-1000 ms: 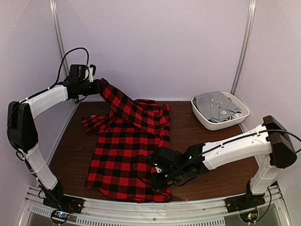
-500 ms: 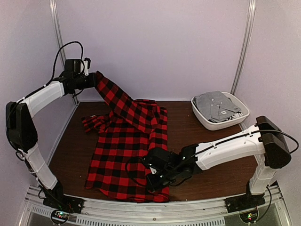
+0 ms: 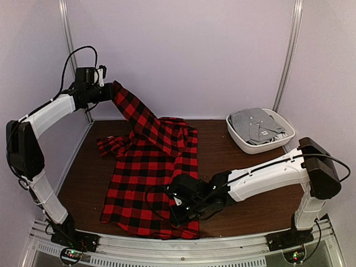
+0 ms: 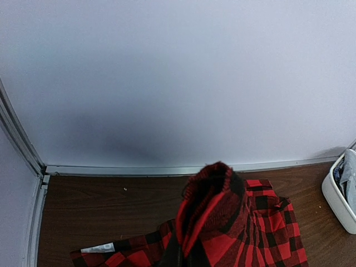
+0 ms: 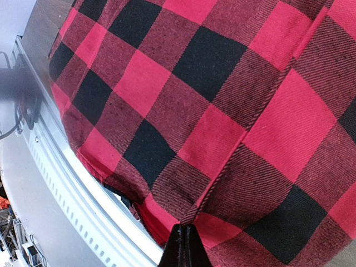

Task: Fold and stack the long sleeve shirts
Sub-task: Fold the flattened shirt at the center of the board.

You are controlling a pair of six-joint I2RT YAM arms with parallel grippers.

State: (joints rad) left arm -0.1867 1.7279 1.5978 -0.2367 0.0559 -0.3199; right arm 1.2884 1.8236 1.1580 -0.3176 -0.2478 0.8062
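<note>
The sleeve (image 3: 139, 118) runs tight at a slant out past the shirt body, so the robot's left gripper should swing the sleeve's end back and lay it down along the folded side (image 3: 182, 166).
A red-and-black check flannel shirt (image 3: 147, 178) lies spread on the brown table (image 3: 244, 157). My left gripper (image 3: 111, 92) is shut on the end of one sleeve (image 3: 130, 111) and holds it high at the back left, so the sleeve runs taut down to the shirt body. The bunched sleeve (image 4: 219, 211) fills the lower middle of the left wrist view. My right gripper (image 3: 177, 208) is shut on the shirt's lower right hem (image 5: 222, 172), low over the near edge; its jaws pinch a seam (image 5: 185, 236).
A white bin (image 3: 258, 130) holding grey folded clothing stands at the back right. The other sleeve (image 3: 108, 146) lies bunched at the left. The metal front rail (image 3: 167, 247) runs just below the hem. Walls close in the back and sides.
My left gripper has lifted the sleeve higher and slightly back. My right gripper has dragged the lower right hem leftward, folding that side edge inward.
</note>
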